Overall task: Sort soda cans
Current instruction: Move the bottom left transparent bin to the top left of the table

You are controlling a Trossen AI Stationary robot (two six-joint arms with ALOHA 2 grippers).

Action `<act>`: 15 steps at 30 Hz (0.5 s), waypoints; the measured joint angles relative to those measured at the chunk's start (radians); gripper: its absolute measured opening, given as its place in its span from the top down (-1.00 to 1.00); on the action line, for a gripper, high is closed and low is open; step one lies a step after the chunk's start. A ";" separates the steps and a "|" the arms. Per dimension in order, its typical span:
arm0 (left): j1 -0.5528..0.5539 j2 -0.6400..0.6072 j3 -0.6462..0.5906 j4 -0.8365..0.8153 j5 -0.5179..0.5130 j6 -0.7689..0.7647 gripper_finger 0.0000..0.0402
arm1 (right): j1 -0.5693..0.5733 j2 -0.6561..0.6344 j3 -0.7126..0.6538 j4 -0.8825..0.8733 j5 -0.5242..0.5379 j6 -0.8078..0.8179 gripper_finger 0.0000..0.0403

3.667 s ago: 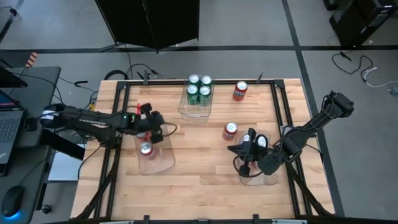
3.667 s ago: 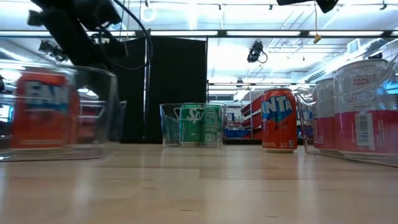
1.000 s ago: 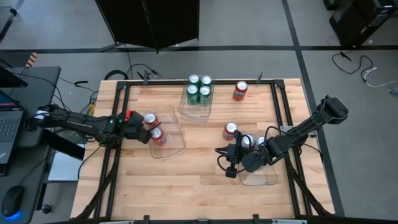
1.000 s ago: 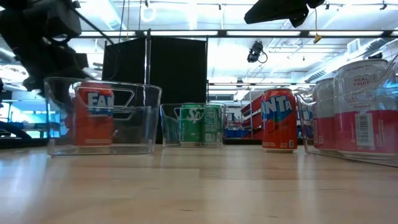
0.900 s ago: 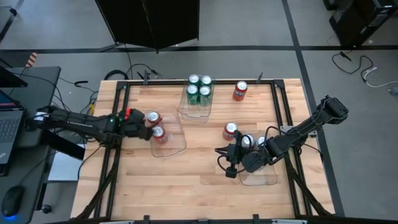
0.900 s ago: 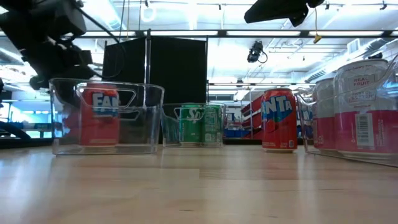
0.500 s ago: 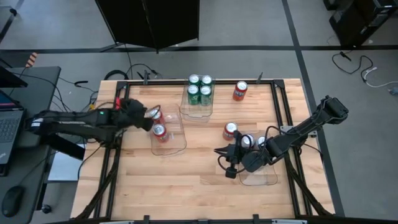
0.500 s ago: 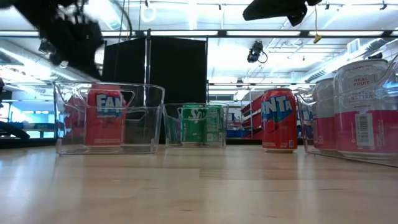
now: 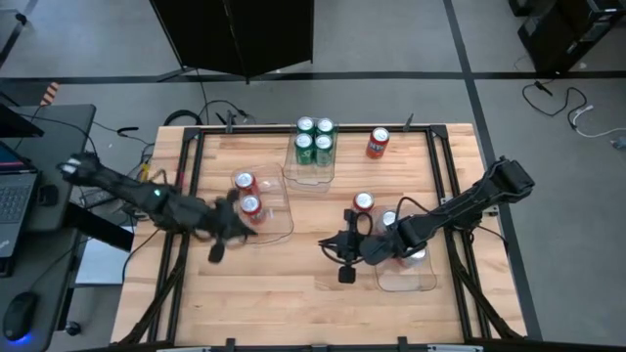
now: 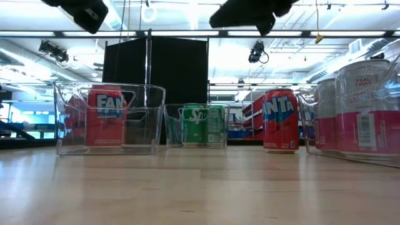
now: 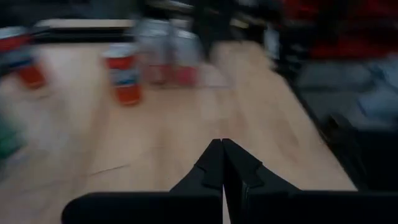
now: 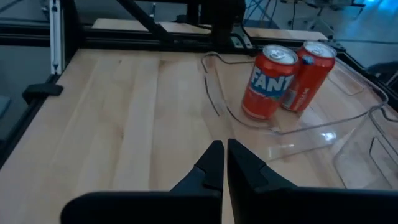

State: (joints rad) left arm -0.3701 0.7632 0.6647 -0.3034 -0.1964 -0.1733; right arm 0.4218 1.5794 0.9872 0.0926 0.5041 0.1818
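I need to push the red cans' tray [image 9: 272, 217] back with my left gripper first so that it sits square next to the green cans' tray, because it is slanted and well short of the far frame.
Two red soda cans [image 9: 248, 195] stand in a clear tray [image 9: 279, 220] at the left, which my right wrist view also shows [image 12: 267, 81]. Several green cans [image 9: 313, 139] fill the far middle tray. One red can [image 9: 379, 143] stands loose at the far right, another [image 9: 363, 202] mid-table. Silver-white cans [image 10: 362, 106] sit in the right tray [image 9: 406, 279], mostly hidden under my right arm in the high view. My left gripper [image 11: 222, 149] is shut and hovers above the table near the left tray's near corner. My right gripper [image 12: 221, 152] is shut, raised mid-table, pointing toward the left tray.
A black metal frame [image 9: 186, 196] runs around the wooden table top. Apart from the right tray and its cans, the near half of the table [image 9: 293, 303] is bare wood. A laptop [image 9: 15, 196] sits on a side desk off the left edge.
My left gripper has come away from the left tray's left side, risen, swung toward the table's near edge and rolled, staying shut. Before that the tray with its two red cans slid a little toward the right. My right gripper has moved toward the table's left.
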 joint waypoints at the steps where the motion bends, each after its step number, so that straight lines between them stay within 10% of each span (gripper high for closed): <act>1: -0.032 0.032 -0.004 0.023 0.004 0.015 1.00 | 0.000 0.003 0.011 -0.007 0.000 -0.002 0.96; 15: -0.236 0.499 -0.008 0.079 -0.128 0.057 1.00 | -0.001 -0.001 0.051 -0.082 0.002 -0.005 0.96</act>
State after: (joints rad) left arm -0.6064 1.2625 0.6563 -0.2246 -0.3249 -0.1159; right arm 0.4210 1.5780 1.0382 0.0102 0.5064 0.1764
